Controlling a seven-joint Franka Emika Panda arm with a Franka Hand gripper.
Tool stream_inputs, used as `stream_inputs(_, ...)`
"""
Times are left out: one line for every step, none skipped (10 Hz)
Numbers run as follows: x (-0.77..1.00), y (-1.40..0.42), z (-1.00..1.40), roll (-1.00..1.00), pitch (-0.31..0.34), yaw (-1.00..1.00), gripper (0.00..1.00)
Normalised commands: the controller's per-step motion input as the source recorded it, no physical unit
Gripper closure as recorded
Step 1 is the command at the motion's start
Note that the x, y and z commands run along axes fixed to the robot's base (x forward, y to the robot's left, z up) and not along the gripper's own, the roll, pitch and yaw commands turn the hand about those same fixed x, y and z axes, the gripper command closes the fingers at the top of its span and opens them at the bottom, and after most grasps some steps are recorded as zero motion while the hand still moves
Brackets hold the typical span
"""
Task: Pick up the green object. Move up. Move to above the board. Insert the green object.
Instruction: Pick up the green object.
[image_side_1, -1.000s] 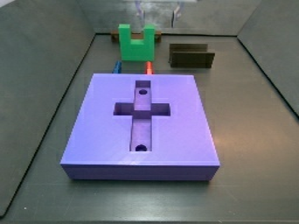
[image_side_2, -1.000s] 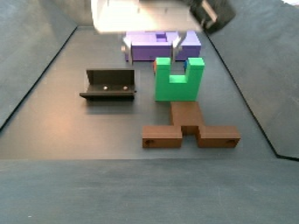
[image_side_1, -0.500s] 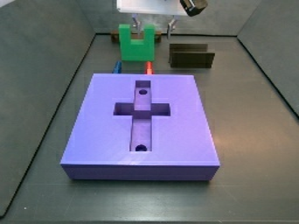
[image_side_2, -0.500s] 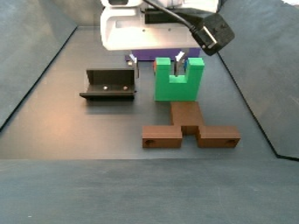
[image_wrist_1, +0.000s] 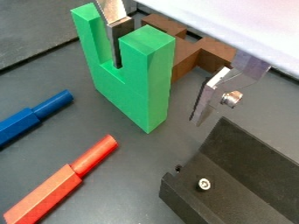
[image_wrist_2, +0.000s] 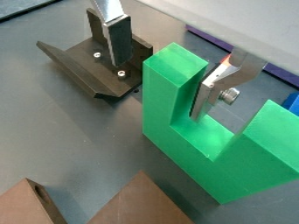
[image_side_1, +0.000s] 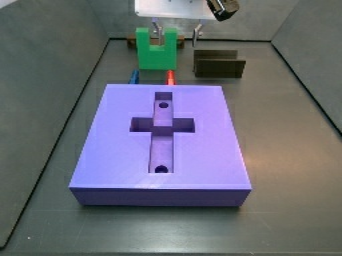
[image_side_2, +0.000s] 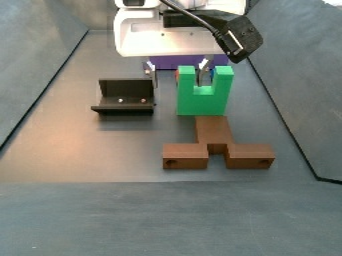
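Observation:
My gripper is straddling the green object's flat-sided peg (image_wrist_1: 147, 61). So I expect the green object to stay upright and come up level when I lift it by that peg.
The green object (image_side_1: 156, 50) stands upright on the floor beyond the far end of the board (image_side_1: 201, 150), which shows behind it in a side view (image_side_2: 171, 48). My gripper (image_side_2: 201, 72) is down over the green object (image_side_2: 203, 98) and open. In both wrist views its fingers straddle one prong: one finger (image_wrist_1: 112, 19) stands in the notch and one finger (image_wrist_1: 214, 94) stands outside, with a gap to the prong (image_wrist_1: 149, 66). From the opposite side, one finger (image_wrist_2: 218, 86) is in the notch and one (image_wrist_2: 111, 37) is apart from the green object (image_wrist_2: 176, 96).
The dark fixture (image_side_2: 124, 97) stands beside the green object and also shows in a side view (image_side_1: 218, 64). A brown notched block (image_side_2: 218, 148) lies close behind it. A red piece (image_wrist_1: 65, 179) and a blue piece (image_wrist_1: 30, 118) lie on the floor between it and the board.
My gripper has come down from above the green object, and its fingers now straddle one prong. The green object has not moved.

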Motion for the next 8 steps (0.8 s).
stream_inputs(0.00,0.00,0.00,0.00,0.000,0.00,1.00)
stream_inputs(0.00,0.00,0.00,0.00,0.000,0.00,1.00)
stream_inputs(0.00,0.00,0.00,0.00,0.000,0.00,1.00)
stream_inputs(0.00,0.00,0.00,0.00,0.000,0.00,1.00)
stream_inputs(0.00,0.00,0.00,0.00,0.000,0.00,1.00)
stream_inputs(0.00,0.00,0.00,0.00,0.000,0.00,1.00)
stream_inputs(0.00,0.00,0.00,0.00,0.000,0.00,1.00)
stream_inputs(0.00,0.00,0.00,0.00,0.000,0.00,1.00)
